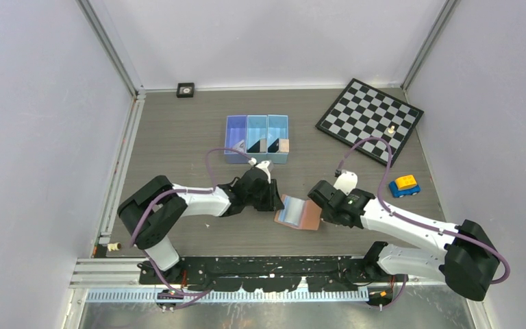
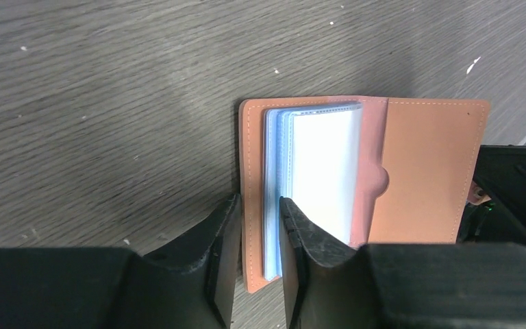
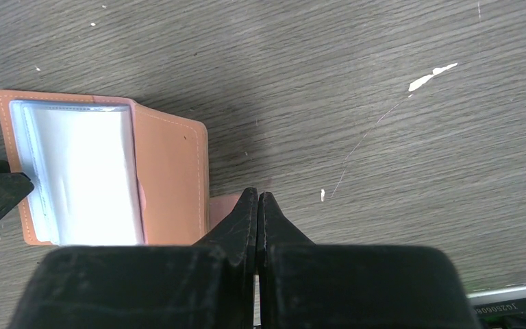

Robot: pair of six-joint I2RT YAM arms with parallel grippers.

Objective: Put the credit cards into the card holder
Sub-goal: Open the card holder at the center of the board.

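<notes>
My left gripper is straddling the card holder's edge (image 2: 263,181) by the pale blue sleeves, where the cards have to go, so my right gripper should grab the snap tab (image 3: 222,208) and raise the card holder.
The salmon-tan card holder (image 1: 300,212) (image 2: 424,171) (image 3: 171,178) lies open on the table between my two grippers, its pale blue sleeves facing up. My left gripper (image 1: 276,199) (image 2: 259,202) straddles the holder's left edge, one finger against the outer cover and the other against the sleeves. My right gripper (image 1: 323,205) (image 3: 257,194) is shut with nothing in it, and its tips rest at the holder's right side beside the snap tab (image 3: 224,203). Black credit cards (image 1: 254,145) lean inside the blue bin (image 1: 257,118) at the back.
A small tan block (image 1: 283,144) sits in the bin's right compartment. A chessboard (image 1: 359,110) with one pale piece (image 1: 390,129) lies at the back right. A blue-and-yellow toy car (image 1: 404,185) stands behind my right arm. A small black square (image 1: 185,90) sits by the back wall.
</notes>
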